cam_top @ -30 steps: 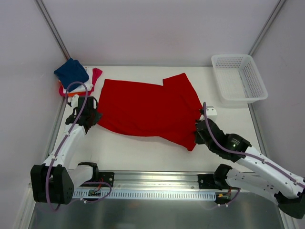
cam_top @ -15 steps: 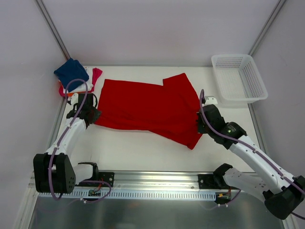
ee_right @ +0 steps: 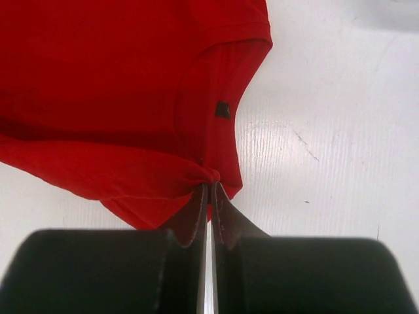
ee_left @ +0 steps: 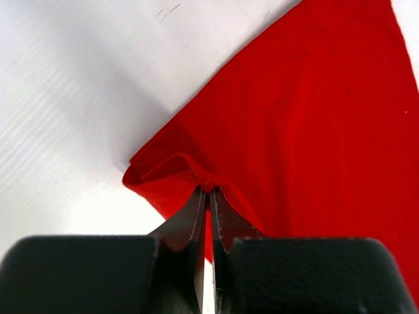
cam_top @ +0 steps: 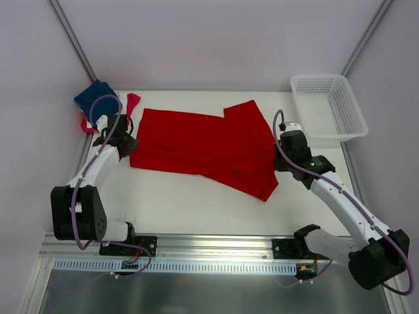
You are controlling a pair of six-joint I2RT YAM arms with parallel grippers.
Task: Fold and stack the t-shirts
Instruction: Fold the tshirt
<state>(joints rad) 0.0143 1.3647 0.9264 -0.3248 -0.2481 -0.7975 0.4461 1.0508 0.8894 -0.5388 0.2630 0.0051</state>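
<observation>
The red t-shirt's far layer (cam_top: 173, 127) is lying flat ahead of the t-shirt's pinched edge, so my left gripper should keep going toward that layer's far corner (cam_top: 146, 111) and let go on that layer.
A large bright red t-shirt (cam_top: 200, 142) lies spread across the middle of the table, partly folded over itself. My left gripper (cam_top: 129, 145) is shut on a pinch of its left edge (ee_left: 208, 188). At the shirt's right side my right gripper (cam_top: 280, 160) is shut on a bunched fold (ee_right: 209, 178) beside the collar, whose dark label (ee_right: 222, 109) shows. A small pile of folded t-shirts (cam_top: 98, 98), navy on top with white, magenta and orange beneath, sits in the far left corner behind the left gripper.
A white mesh basket (cam_top: 327, 106) stands at the far right corner. Grey walls close in the table on three sides. A metal rail (cam_top: 209, 252) with both arm bases runs along the near edge.
Both grippers have carried their pinched shirt edges away from the near edge towards the back. The shirt's near hem has lifted and folded over, narrowing the visible cloth.
</observation>
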